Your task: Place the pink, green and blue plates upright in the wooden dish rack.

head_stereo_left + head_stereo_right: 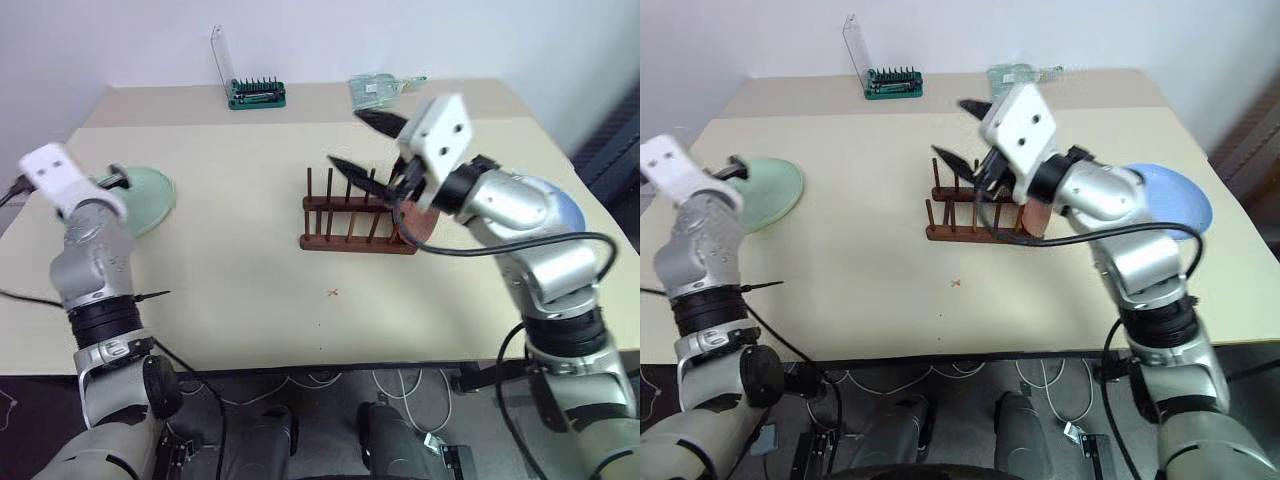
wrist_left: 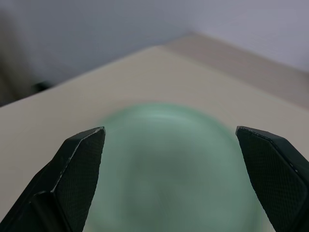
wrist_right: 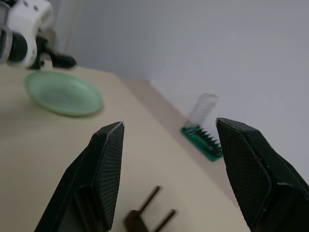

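Observation:
Next, I pick up the green plate (image 1: 150, 200) with my left gripper and pass it to my right gripper above the dish rack (image 1: 342, 185), because the plate lies flat, far from my open right gripper.
The mint green plate (image 1: 148, 196) lies flat on the table at the far left. My left gripper (image 1: 110, 182) hovers at its near edge, open, with the green plate (image 2: 169, 159) straight ahead between the spread fingers. The wooden dish rack (image 1: 350, 222) stands mid-table. A pink plate (image 1: 418, 222) stands upright at the rack's right end, partly hidden by my right arm. My right gripper (image 1: 348, 138) is above the rack, open and empty, pointing left. The blue plate (image 1: 1185, 195) lies flat on the table at the right, behind my right arm.
A green bit holder with a clear lid (image 1: 256, 93) and a clear plastic item (image 1: 375, 90) sit at the table's back edge. A black cable (image 1: 520, 245) loops from my right arm over the table near the rack.

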Controlling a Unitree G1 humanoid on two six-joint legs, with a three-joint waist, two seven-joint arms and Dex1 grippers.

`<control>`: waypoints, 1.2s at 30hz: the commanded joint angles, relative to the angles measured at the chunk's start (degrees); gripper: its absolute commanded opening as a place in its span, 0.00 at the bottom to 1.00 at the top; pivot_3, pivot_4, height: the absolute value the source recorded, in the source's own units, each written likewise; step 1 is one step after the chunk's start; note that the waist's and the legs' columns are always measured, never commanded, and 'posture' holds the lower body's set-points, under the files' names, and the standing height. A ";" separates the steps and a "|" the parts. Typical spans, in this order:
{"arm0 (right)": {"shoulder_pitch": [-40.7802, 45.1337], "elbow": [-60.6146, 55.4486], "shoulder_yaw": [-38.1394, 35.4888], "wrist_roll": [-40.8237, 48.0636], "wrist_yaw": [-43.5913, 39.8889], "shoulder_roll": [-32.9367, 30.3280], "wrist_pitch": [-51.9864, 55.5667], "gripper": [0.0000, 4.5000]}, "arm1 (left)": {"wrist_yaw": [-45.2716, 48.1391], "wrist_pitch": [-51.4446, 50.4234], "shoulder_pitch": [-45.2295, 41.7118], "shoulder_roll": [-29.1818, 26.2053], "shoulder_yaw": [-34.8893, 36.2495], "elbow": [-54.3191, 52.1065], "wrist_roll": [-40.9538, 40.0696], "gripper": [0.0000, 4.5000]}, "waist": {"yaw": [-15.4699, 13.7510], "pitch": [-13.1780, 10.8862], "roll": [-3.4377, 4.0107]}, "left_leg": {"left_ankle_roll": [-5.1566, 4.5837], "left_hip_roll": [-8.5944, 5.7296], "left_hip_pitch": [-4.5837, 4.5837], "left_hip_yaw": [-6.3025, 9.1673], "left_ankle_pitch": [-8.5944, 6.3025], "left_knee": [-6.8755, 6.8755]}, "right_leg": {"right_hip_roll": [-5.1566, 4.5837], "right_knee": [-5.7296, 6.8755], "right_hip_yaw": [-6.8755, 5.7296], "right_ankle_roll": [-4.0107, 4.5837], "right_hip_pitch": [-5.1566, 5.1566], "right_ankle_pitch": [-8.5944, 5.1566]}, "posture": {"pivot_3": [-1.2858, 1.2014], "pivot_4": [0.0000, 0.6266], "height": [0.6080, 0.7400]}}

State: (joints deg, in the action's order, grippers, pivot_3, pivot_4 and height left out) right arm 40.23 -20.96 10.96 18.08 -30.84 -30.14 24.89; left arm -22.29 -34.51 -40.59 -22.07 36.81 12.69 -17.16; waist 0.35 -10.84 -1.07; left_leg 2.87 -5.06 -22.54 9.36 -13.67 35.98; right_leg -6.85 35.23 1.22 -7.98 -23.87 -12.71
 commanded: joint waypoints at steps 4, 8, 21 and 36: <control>-0.26 -1.32 -0.98 -1.41 -1.02 1.72 -0.82 0.69 | -2.88 -7.65 -1.03 1.65 6.66 1.22 -6.91 0.99 | -0.60 0.02 -0.04 | -0.01 -0.02 0.00 0.00 -0.01 0.06 | 0.00 0.00 0.00 0.01 0.03 0.01 | 0.52 0.24 1.00; -0.66 -1.80 -1.23 -1.71 -0.99 2.51 -0.68 0.69 | -3.98 -8.51 -2.94 2.31 10.68 5.05 -11.30 0.99 | -0.21 0.03 -0.04 | 0.00 -0.01 0.01 0.00 -0.01 0.03 | 0.01 0.02 -0.01 0.02 0.01 0.02 | 0.52 0.24 1.00; -1.86 -2.22 -1.87 -3.50 -0.80 2.94 -0.43 0.69 | -1.36 -6.43 -3.78 0.81 7.05 7.51 -11.97 0.01 | 0.45 0.03 -0.06 | 0.04 0.00 0.02 -0.01 0.02 -0.01 | 0.01 0.09 0.00 0.03 -0.05 0.03 | 0.52 0.24 1.00; 2.76 7.87 5.94 -24.73 -0.72 0.14 -15.87 0.99 | 18.52 -2.78 -11.38 5.50 -26.16 -21.03 -4.40 0.00 | 0.73 -0.01 -0.16 | 0.07 0.01 0.00 -0.11 0.04 -0.06 | 0.02 0.02 0.05 0.07 -0.08 0.05 | 0.52 0.24 1.00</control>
State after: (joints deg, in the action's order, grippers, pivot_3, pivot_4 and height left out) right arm 40.97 -12.49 17.03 -3.93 -32.69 -30.24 12.31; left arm -4.65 -36.78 -49.51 -16.29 10.76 -3.52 -20.32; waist 1.08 -10.85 -1.23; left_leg 2.95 -5.04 -22.55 9.26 -13.62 35.92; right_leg -6.83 35.25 1.27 -7.91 -23.98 -12.67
